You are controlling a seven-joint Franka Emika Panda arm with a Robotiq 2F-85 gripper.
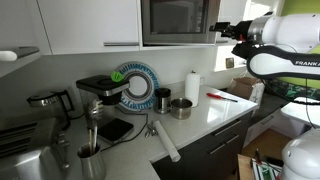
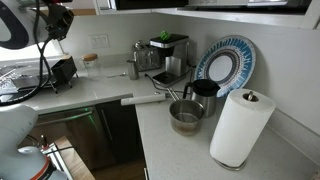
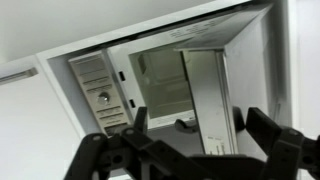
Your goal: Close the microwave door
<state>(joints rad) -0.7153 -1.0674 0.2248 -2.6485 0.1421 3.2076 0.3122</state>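
Next, my gripper sweeps back toward the control panel to push the door closed, because the microwave door's free edge stands swung out between my gripper's open fingers.
The microwave is built into the white cabinets above the counter. In the wrist view its control panel is at the left and the lit cavity is open. The microwave door stands swung out, seen nearly edge-on, with its silver frame facing me. My gripper is open, its two dark fingers either side of the door's edge and apart from it. In an exterior view the gripper hangs just beside the microwave's right side, and it also shows at the top left of an exterior view.
On the counter below stand a paper towel roll, a blue-rimmed plate, a black coffee machine, a metal saucepan and a plain white roll. White cabinet doors flank the microwave.
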